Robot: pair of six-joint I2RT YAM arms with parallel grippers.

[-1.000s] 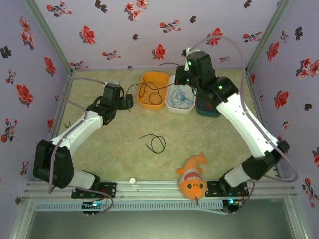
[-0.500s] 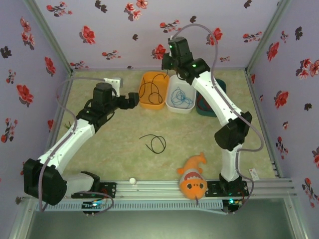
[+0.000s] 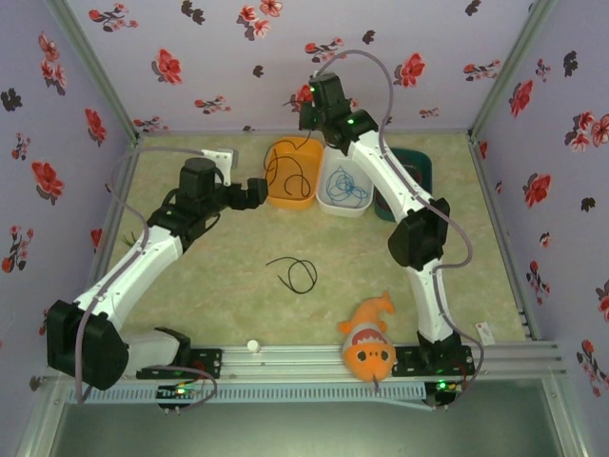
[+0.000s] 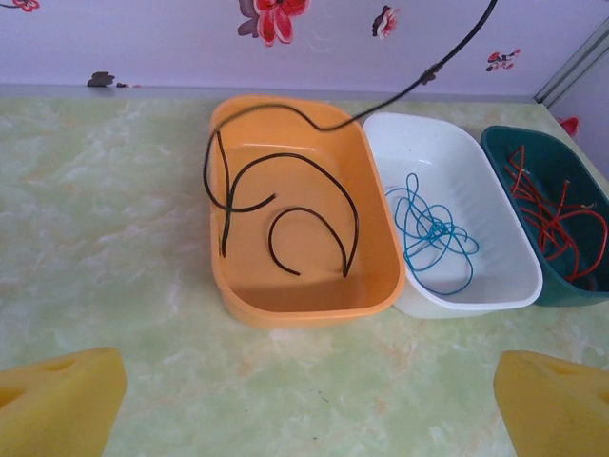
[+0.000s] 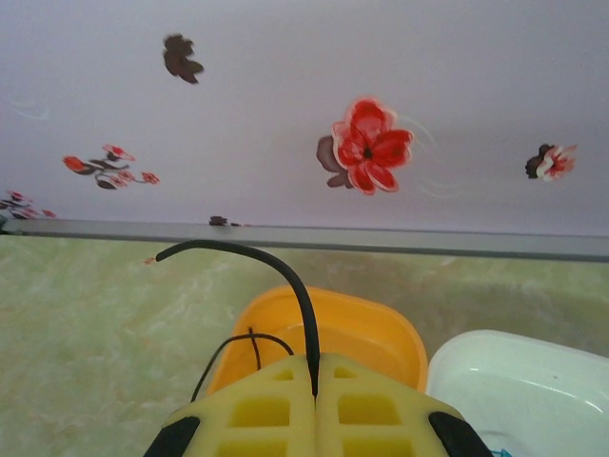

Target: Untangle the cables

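Note:
My right gripper should keep going down and let go above that tray's bottom (image 3: 291, 187), as the held black cable's loop (image 4: 206, 176) is over the orange tray, clear of the blue cable.
My right gripper (image 3: 306, 118) is up near the back wall, over the orange tray (image 3: 285, 202). Its yellow fingers (image 5: 257, 409) are shut on a black cable (image 5: 306, 305) that arcs up past the tips and hangs down into that tray. Another black cable (image 4: 285, 205) loops over the tray floor. A blue cable (image 4: 433, 236) lies coiled in the white tray (image 4: 476, 297), and a red cable (image 4: 557, 214) in the teal tray (image 4: 504, 152). Another black cable (image 3: 293, 272) lies loose mid-table. My left gripper (image 3: 257, 192) is open just left of the orange tray, nothing between its pads (image 4: 59, 400).
An orange fish plush (image 3: 369, 345) lies by the front rail near the right arm's base. The three trays stand side by side along the back wall. Flowered walls close in the back and both sides.
The right arm has swung left and back from over the white and teal trays to above the orange tray, carrying the black cable. The left gripper shifted slightly right toward the orange tray.

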